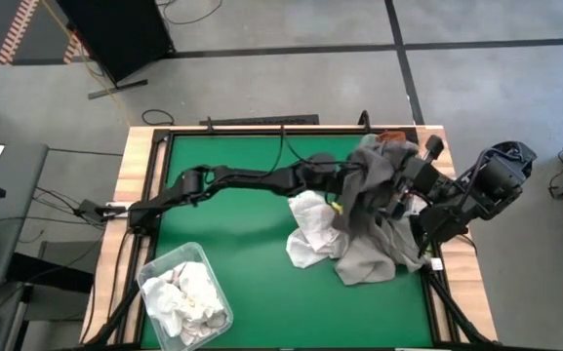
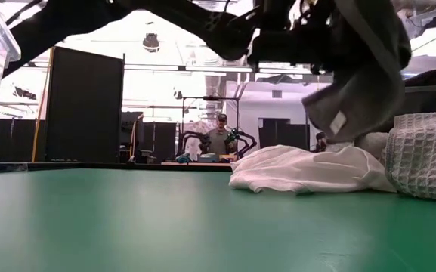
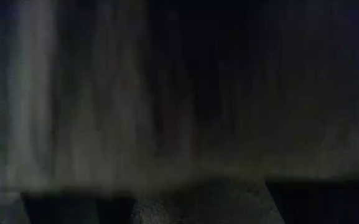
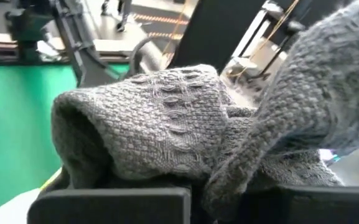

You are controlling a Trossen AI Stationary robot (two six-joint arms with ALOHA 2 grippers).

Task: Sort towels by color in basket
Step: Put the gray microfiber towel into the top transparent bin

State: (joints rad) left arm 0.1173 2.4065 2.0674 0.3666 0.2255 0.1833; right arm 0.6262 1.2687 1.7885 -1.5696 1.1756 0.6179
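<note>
The grey towel drapes (image 1: 361,183) over my left gripper and hides its fingers. My left gripper should back away until it is clear and reach lower, toward the towel's hanging tagged end (image 2: 340,121).
A large grey waffle-knit towel (image 1: 374,229) hangs from my right gripper (image 1: 405,190), which is raised over the table's right side and shut on it. The towel's lower end hangs in the air above the green table, near a crumpled white towel (image 1: 310,232). A bit of rust-orange towel (image 1: 390,138) shows at the far edge. My left gripper (image 1: 345,191) reaches level from the left into the hanging grey cloth. Its fingers stand apart, and the left wrist view shows only dark cloth close up. A clear basket (image 1: 154,268) at the near left holds white towels. My left gripper is right up against the hanging grey towel (image 3: 167,112); whether its fingers touch the cloth, I cannot tell. My right gripper pinches a bunched fold of the grey towel (image 4: 211,177) between its two fingers, several layers thick. The cloth piles over the fingers and hangs slack below, with its lower end clear of the table.
Another grey waffle towel (image 2: 425,155) lies at the right in the low view, in front of the white one (image 2: 301,170). Bare green table (image 1: 232,224) spreads between the basket and the pile. A person stands in the room far behind the table.
</note>
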